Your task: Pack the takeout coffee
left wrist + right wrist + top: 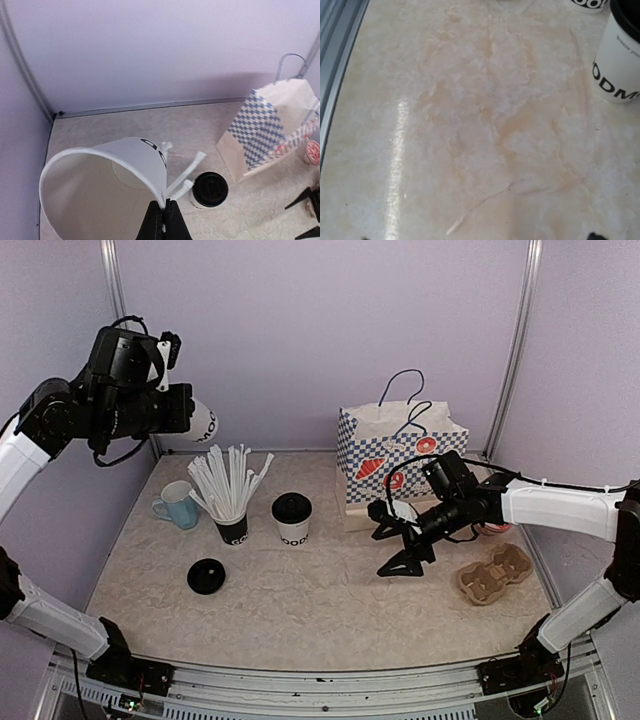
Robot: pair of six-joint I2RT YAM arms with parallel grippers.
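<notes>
The robot's left gripper is holding the lidless cup's rim (154, 186) and leaves the cup's base free, so the robot should keep carrying the cup to the clear front tabletop (343, 606) until the cup's base stands flat.
My left gripper (190, 412) is raised high at the back left. It is shut on the rim of a lidless white paper cup (205, 421) that lies tilted on its side. In the left wrist view the closed fingers (164, 217) pinch the cup's rim (107, 170). A second white cup with its black lid on (292, 518) stands upright mid-table, and also shows in the left wrist view (210, 190) and the right wrist view (620, 55). A loose black lid (206, 576) lies flat at the front left. My right gripper (392, 538) is open and empty, low over the table, right of the lidded cup.
A black cup of white straws (232, 525) stands beside a light-blue mug (178, 505). A blue-checked paper bag (400, 455) stands open at the back right, and a brown cardboard cup carrier (493, 573) lies at the right. A small red-and-white item (497, 529) sits behind the right arm.
</notes>
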